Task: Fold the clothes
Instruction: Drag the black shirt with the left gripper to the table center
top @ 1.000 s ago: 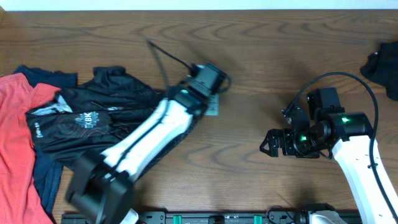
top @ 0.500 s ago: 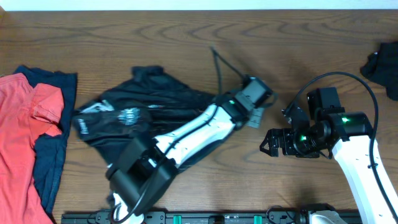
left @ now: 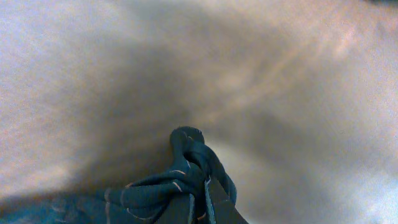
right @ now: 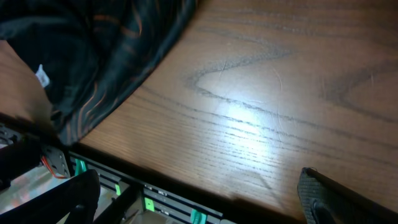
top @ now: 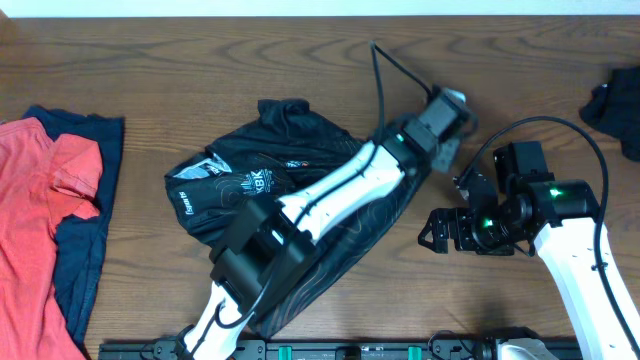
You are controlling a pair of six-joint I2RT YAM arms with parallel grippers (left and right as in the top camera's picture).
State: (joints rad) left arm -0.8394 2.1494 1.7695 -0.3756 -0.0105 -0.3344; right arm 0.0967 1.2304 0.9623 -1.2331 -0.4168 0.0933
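Observation:
The robot's left gripper should keep pulling the held end toward the open back until the front rail is clear, because the black jersey's near end reaches that rail.
The black jersey with fine wavy lines and a white logo lies stretched across the middle of the table, one end pulled toward the back right. My left gripper is shut on that end. In the left wrist view a bunched fold of the dark fabric sticks out from between the closed tips of my left gripper above blurred wood. My right gripper hovers open to the right of the jersey, holding nothing. In its wrist view, the right gripper has only bare wood between its fingers, with the jersey's edge at upper left.
A red top lies over a navy top at the far left. Another dark garment sits at the right edge. A black rail with green clips runs along the table's front edge.
My left arm has swept right and toward the back, dragging the black jersey away from the red and navy tops to the table's middle. The right arm has not moved.

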